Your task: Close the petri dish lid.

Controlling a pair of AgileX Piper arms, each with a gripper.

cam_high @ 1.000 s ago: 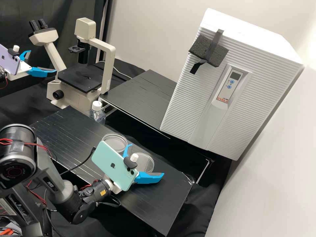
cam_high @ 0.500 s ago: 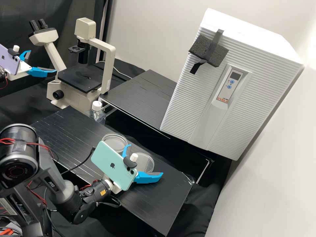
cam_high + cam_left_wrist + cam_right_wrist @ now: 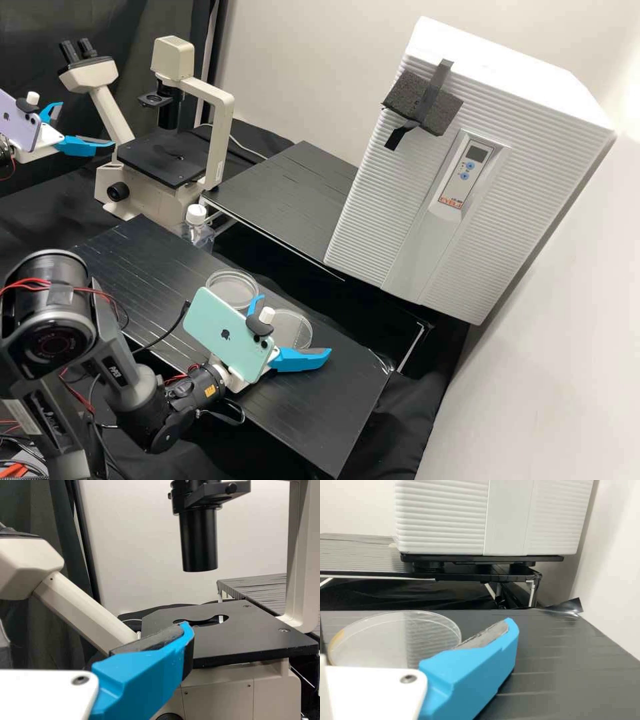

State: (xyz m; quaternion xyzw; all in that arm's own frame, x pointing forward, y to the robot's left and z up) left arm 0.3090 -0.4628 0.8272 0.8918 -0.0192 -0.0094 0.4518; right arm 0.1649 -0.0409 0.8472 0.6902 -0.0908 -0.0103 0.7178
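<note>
The farther dish has a raised side (image 3: 233, 300) of about the same width. I expect the nearer clear lid (image 3: 293, 329) to settle flat over it when I lower the lid.
In the high view my left gripper (image 3: 87, 124) is open at the far left, beside the microscope; in the left wrist view one blue finger of the left gripper (image 3: 95, 635) stands before the microscope stage. My right gripper (image 3: 295, 325) is open above the front bench, its fingers spread around the nearer clear round dish part (image 3: 297, 330). A second clear round dish part (image 3: 231, 291) lies farther back and left. Which one is the lid I cannot tell. In the right wrist view the right gripper (image 3: 415, 625) has one finger just beside a clear disc (image 3: 385, 640).
The microscope (image 3: 163, 160) stands at the back left, with a white-capped bottle (image 3: 197, 227) near it. A white ribbed incubator (image 3: 467, 167) is on the right, by a rear black table (image 3: 280, 200). The front bench (image 3: 320, 427) ends in a drop on its right.
The right arm's near joint has shifted a little to the right in the high view, and its gripper has tilted very slightly. The left arm has stayed still.
</note>
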